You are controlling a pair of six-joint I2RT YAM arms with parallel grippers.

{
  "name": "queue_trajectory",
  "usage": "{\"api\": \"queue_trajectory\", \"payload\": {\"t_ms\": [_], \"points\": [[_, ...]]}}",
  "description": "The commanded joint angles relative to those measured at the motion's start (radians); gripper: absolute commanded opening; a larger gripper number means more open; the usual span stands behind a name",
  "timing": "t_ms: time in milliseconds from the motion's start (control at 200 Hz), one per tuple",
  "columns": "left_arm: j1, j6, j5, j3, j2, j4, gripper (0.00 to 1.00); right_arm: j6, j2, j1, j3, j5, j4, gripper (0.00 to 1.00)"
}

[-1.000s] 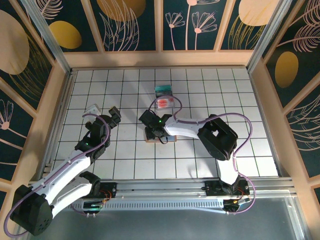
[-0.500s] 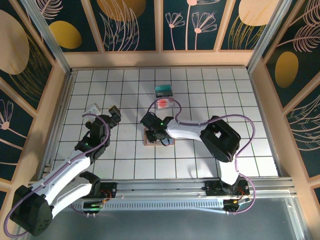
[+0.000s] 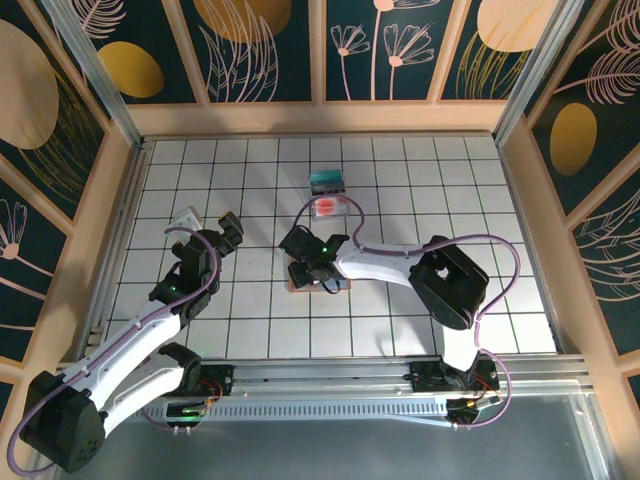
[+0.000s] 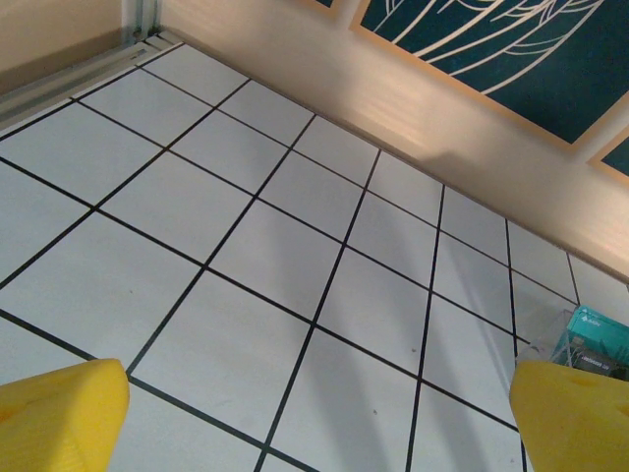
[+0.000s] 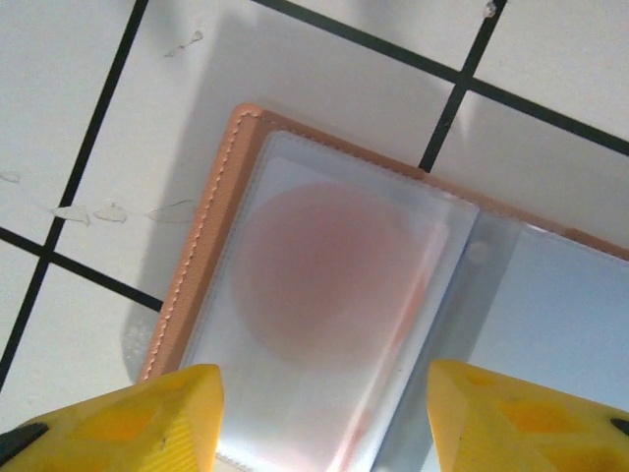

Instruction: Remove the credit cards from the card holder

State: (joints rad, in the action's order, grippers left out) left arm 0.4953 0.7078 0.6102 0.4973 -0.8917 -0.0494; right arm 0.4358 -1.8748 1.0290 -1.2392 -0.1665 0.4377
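A clear sleeve rests over the card's red circle (image 5: 329,270), so next my right gripper folds that sleeve onto the blue-grey inside (image 5: 560,305) before my left gripper grabs the card.
The card holder (image 5: 201,246) lies open on the tiles, with a tan stitched edge and a blue-grey inside. Its clear sleeve holds a pale credit card with a red circle (image 5: 329,261). My right gripper (image 5: 324,413) hovers just over that sleeve, open, a yellow finger at either side. In the top view this gripper (image 3: 310,262) covers most of the holder (image 3: 297,284). Behind it a teal card (image 3: 327,182) and a pink-white card with a red circle (image 3: 330,207) sit in clear plastic boxes. My left gripper (image 3: 226,232) stands wide open over bare tiles (image 4: 319,413); the teal card (image 4: 595,334) shows at its right edge.
A small white part of the left arm shows beside the left gripper. Wooden walls (image 3: 320,120) ring the tiled floor. The right arm's cable loops above the boxed cards. Bare tiles stretch to the right of the holder.
The right gripper has slid a little nearer over the holder and its elbow has swung right. The left arm has not moved.
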Motion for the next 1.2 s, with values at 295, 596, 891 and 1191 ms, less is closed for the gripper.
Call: {"api": "queue_trajectory", "payload": {"t_ms": [295,596,891,1191], "points": [[-0.005,-0.017,-0.019,0.014,-0.003,-0.013,0.99,0.032,-0.05,0.022,-0.026,0.024,-0.025,0.62],[-0.005,-0.018,-0.032,0.026,-0.026,-0.009,0.99,0.038,-0.068,0.019,-0.002,0.014,-0.02,0.61],[-0.004,-0.025,-0.037,0.043,-0.042,-0.007,0.99,0.038,-0.074,0.003,0.014,-0.04,0.022,0.46],[-0.004,-0.045,-0.03,0.061,-0.042,-0.001,0.99,0.05,-0.041,-0.008,-0.01,-0.094,0.047,0.33]]}}
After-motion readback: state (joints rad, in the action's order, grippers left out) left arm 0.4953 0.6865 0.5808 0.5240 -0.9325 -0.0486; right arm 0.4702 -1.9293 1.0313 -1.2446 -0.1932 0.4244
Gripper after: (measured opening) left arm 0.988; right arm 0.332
